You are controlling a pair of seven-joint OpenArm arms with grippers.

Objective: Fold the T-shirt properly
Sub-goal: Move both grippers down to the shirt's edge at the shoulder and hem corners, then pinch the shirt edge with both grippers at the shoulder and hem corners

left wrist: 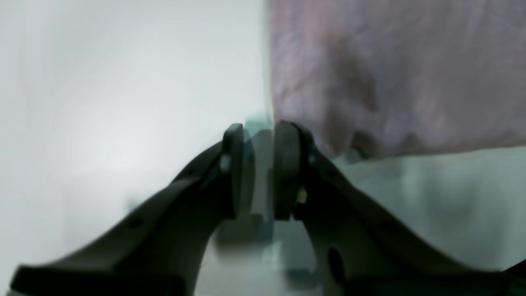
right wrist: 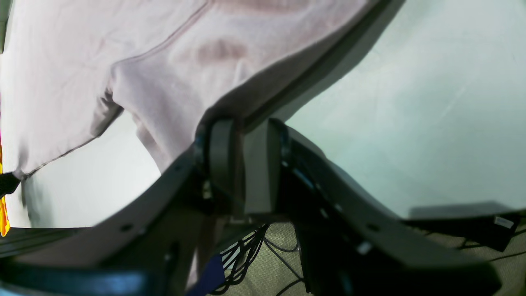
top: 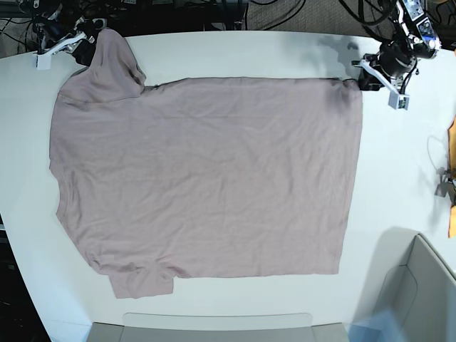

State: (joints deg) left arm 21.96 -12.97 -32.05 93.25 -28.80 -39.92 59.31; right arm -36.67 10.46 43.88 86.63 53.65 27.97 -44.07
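The T-shirt's hem corner [top: 352, 86] is next to the open fingers of my left gripper, so my left gripper should move over that corner and pinch it before folding.
The dusty pink T-shirt [top: 206, 178] lies spread flat on the white table [top: 399, 178], with its hem toward the right of the base view. At the far left corner my right gripper [top: 84, 44] sits at a fold of the shirt's sleeve. The right wrist view shows that gripper [right wrist: 242, 125] open at a fold of the T-shirt [right wrist: 164, 61], with bare table between its fingers. My left gripper [top: 365, 77] sits at the shirt's far right hem corner. In the blurred left wrist view its pads [left wrist: 283, 164] stand slightly apart with only table between them, so the left gripper [left wrist: 259, 131] is open. The T-shirt [left wrist: 390, 74] lies just beyond, to the right.
An orange cloth [top: 452, 178] pokes in at the right table edge, and a strip of it [right wrist: 3, 205] shows in the right wrist view. A grey bin [top: 420, 285] stands at the near right corner. A pale tray [top: 214, 328] lines the near edge. Cables lie beyond the far edge.
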